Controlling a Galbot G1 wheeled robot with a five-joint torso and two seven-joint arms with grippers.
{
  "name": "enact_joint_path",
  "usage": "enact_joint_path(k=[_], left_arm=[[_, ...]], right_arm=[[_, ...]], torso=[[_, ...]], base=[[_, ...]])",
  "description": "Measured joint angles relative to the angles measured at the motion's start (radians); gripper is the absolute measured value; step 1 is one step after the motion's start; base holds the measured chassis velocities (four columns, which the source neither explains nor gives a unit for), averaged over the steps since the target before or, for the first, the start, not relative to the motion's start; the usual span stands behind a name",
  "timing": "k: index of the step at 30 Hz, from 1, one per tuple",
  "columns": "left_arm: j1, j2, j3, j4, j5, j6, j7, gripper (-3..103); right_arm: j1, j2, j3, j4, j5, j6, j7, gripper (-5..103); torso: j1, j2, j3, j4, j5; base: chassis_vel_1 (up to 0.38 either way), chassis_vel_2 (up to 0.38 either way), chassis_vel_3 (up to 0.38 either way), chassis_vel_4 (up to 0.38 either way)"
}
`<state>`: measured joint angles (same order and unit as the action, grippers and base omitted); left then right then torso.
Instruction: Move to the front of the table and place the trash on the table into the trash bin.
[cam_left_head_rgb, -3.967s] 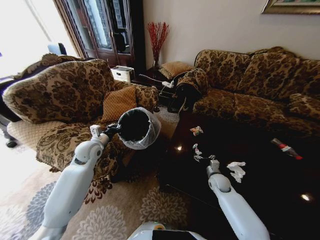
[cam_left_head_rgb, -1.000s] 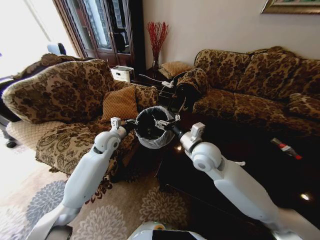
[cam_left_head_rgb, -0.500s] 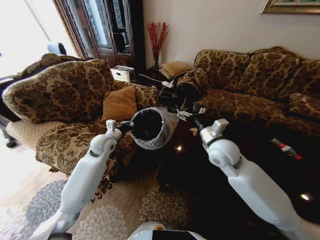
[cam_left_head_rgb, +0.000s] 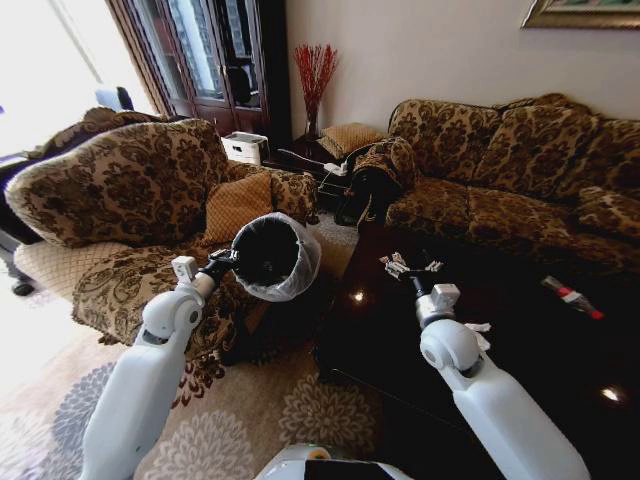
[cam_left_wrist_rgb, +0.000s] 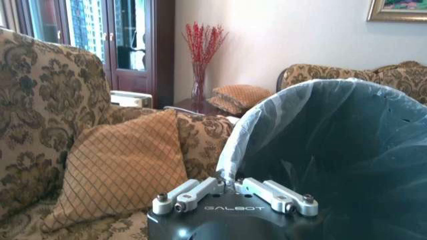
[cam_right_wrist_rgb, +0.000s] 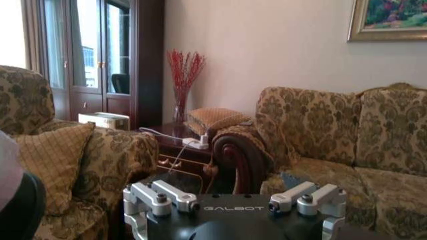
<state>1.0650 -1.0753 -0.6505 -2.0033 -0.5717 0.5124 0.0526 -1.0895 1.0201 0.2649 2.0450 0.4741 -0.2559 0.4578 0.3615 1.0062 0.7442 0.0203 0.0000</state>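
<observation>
The white paper wad (cam_left_head_rgb: 482, 339) is bunched up with a crumpled edge sticking out (cam_left_head_rgb: 480, 327), so it will hold together as one clump when I pick it up.
My left gripper (cam_left_head_rgb: 226, 261) is shut on the rim of the trash bin (cam_left_head_rgb: 276, 256) and holds it in the air left of the table (cam_left_head_rgb: 545, 355), mouth tilted toward me. In the left wrist view the left gripper (cam_left_wrist_rgb: 231, 184) pinches the bag-lined rim of the trash bin (cam_left_wrist_rgb: 333, 145). My right gripper (cam_left_head_rgb: 415, 268) stands open low over the table's far left corner, nothing between its fingers, beside a small wrapper (cam_left_head_rgb: 390, 262). Its open fingers (cam_right_wrist_rgb: 152, 194) show spread wide in the right wrist view. A white paper wad (cam_left_head_rgb: 478, 331) and a red-labelled bottle (cam_left_head_rgb: 571, 295) lie on the table.
A patterned armchair (cam_left_head_rgb: 120, 190) with an orange cushion (cam_left_head_rgb: 238, 205) stands left behind the bin. A long sofa (cam_left_head_rgb: 510, 170) runs behind the table. A dark cabinet (cam_left_head_rgb: 205, 60) and a side table with a red-twig vase (cam_left_head_rgb: 315, 80) fill the far corner. Floral rug lies below.
A second ago my right gripper was at the bin's mouth; it has swung back right and down over the table. My left arm has drawn the bin leftward.
</observation>
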Motion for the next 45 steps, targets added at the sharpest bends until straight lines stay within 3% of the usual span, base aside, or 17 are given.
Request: enact_joint_path(k=[7, 21, 29, 38, 45], left_arm=[[0.020, 0.009, -0.017, 0.001, -0.004, -0.014, 0.011, 2], [0.019, 0.020, -0.016, 0.008, -0.042, -0.011, 0.013, 2], [0.023, 0.013, -0.015, 0.000, -0.049, -0.007, 0.013, 2], [0.009, 0.022, -0.004, -0.002, -0.049, -0.005, 0.013, 2], [0.004, 0.018, 0.006, 0.006, -0.048, -0.005, 0.013, 2]], right_arm=[[-0.010, 0.029, -0.015, -0.025, -0.062, 0.010, -0.009, 100], [0.030, 0.032, -0.056, -0.076, -0.082, 0.004, -0.006, 100], [0.031, 0.038, -0.053, -0.116, -0.076, 0.038, -0.001, 100], [0.123, 0.083, -0.072, -0.340, 0.049, 0.027, -0.005, 100], [0.277, 0.157, -0.106, -0.607, 0.018, 0.089, -0.079, 100]], torso=[[0.000, 0.000, 0.000, 0.0002, -0.0001], [0.001, 0.000, 0.001, 0.0003, 0.0001], [0.001, 0.000, 0.001, 0.0000, 0.0002], [-0.001, 0.000, 0.000, 0.0001, 0.0000], [0.001, 0.000, 0.000, 0.0002, 0.0000]], base=[[0.000, 0.000, 0.000, 0.000], [-0.141, 0.132, 0.151, -0.155], [-0.136, 0.111, 0.113, -0.129], [0.000, 0.000, 0.000, 0.000], [0.000, 0.000, 0.000, 0.000]])
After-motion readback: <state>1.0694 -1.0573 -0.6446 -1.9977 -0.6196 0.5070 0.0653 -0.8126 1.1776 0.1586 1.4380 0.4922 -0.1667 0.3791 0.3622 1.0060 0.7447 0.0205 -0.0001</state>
